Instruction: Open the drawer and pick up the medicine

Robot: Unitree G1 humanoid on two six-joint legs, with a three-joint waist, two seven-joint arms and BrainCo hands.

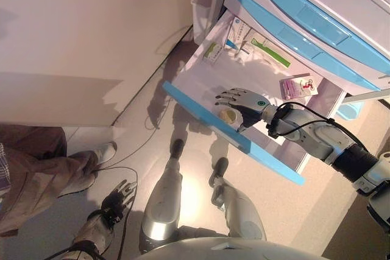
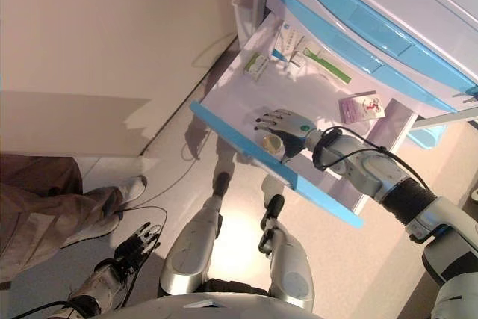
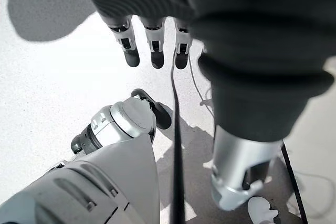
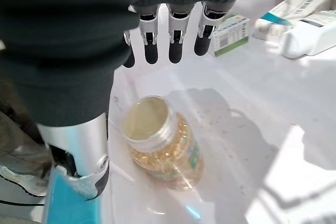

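Observation:
The yellow capsules [image 4: 176, 153] are lower than the medicine bottle's upturned neck [image 4: 151, 123]. They should stay in the bottle when I lift it out of the drawer.
The drawer [image 1: 201, 77] stands pulled open, white inside with a blue front [image 1: 268, 156]. A clear medicine bottle of yellow capsules [image 4: 160, 148] stands upright near the drawer's front; it also shows in the left eye view [image 1: 228, 115]. My right hand [image 1: 244, 105] hovers open just above the bottle, fingers [image 4: 176, 45] straight past it and thumb [image 4: 79, 156] beside it, apart from it. My left hand [image 1: 113, 205] hangs low by my side, fingers relaxed, empty.
Medicine boxes [image 1: 212, 51] and a white bottle [image 4: 310, 38] lie at the drawer's back. A pink packet [image 1: 298, 86] lies at its right. Closed blue-fronted drawers [image 1: 304, 35] stand above. A person's legs and shoe [image 1: 61, 165] are at left beside a wall.

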